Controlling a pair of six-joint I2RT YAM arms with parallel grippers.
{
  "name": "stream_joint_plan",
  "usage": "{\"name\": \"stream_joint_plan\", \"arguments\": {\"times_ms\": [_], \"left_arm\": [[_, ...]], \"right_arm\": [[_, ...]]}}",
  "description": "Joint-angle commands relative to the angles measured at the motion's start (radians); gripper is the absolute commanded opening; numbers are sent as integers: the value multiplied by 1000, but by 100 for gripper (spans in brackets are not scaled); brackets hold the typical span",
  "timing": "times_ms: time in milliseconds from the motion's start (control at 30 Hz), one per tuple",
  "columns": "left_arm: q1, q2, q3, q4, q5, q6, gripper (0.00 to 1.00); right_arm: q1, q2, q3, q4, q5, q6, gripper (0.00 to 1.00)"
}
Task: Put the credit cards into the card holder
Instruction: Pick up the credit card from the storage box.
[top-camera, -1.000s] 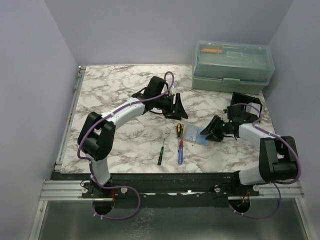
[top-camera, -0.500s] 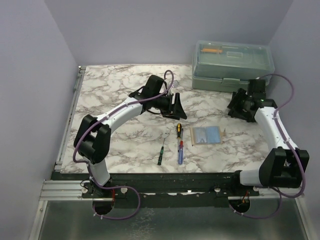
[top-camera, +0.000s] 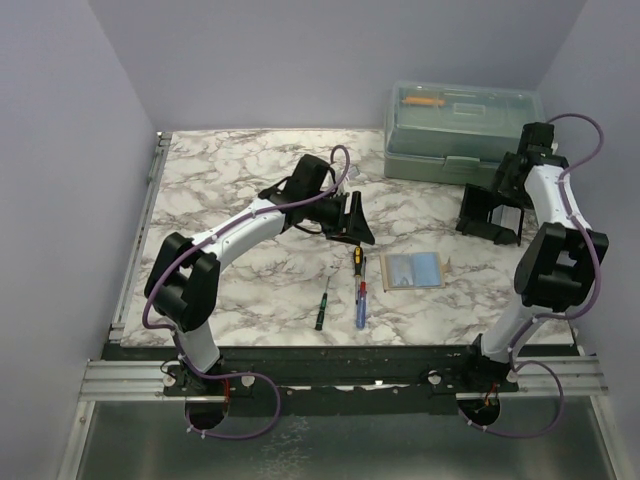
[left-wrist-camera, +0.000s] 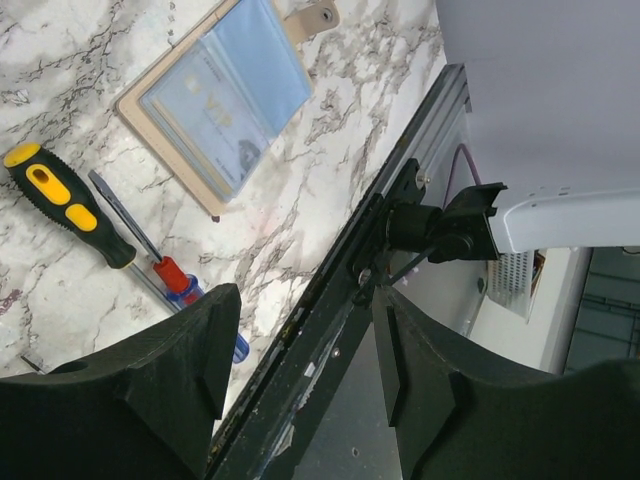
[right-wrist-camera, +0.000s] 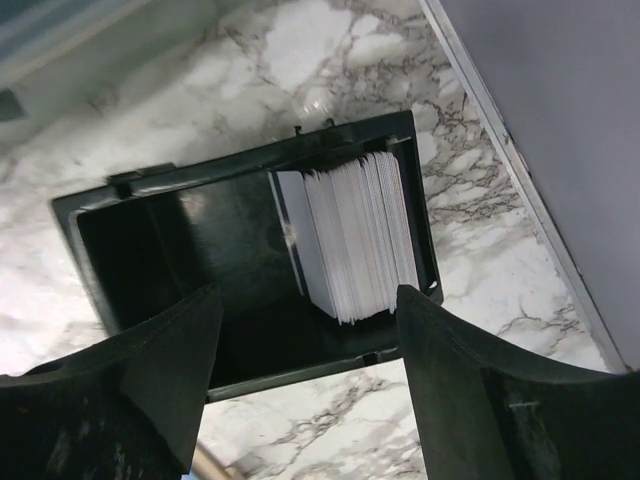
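Note:
I can see open space (right-wrist-camera: 245, 245) beside the end card of the stack. I carry on lowering my right gripper until its fingers are on both sides of that card's edge (right-wrist-camera: 324, 262), and then close it there.
The card holder (top-camera: 413, 270) lies open and flat on the marble table, tan-edged with bluish pockets; the left wrist view shows it (left-wrist-camera: 215, 110) with its snap tab at the top. A pale stack of credit cards (right-wrist-camera: 355, 240) stands on edge in a black open box (top-camera: 482, 215) at the back right. My right gripper (top-camera: 503, 200) hovers above that box, open and empty, its fingertips (right-wrist-camera: 308, 300) straddling the near end of the stack without touching. My left gripper (top-camera: 355, 220) hangs open and empty left of the holder, with nothing between its jaws (left-wrist-camera: 305, 310).
A translucent green toolbox (top-camera: 465, 130) stands at the back right, just behind the black box. Left of the holder lie a yellow-black screwdriver (top-camera: 357, 258), a red-blue one (top-camera: 361, 303) and a thin green one (top-camera: 321, 303). The right wall is close to the box.
My right arm has swung from the card holder to the back right, over the black box, and its jaws have widened. The holder now lies uncovered. My left gripper has barely moved.

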Motion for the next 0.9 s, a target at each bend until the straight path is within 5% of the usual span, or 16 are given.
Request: {"name": "stream_joint_plan", "arguments": {"times_ms": [0,267,867], "left_arm": [[-2,-12,-14,26,33,-6,61],[0,-9,-16,32,46,-12,61],[5,-14,-20,38,47,-11,62]], "right_arm": [[2,54,14,-50,71,-90,74],[52,153,-11,-34,249,-96,74],[72,231,-4,-31,397,-64,67]]}}
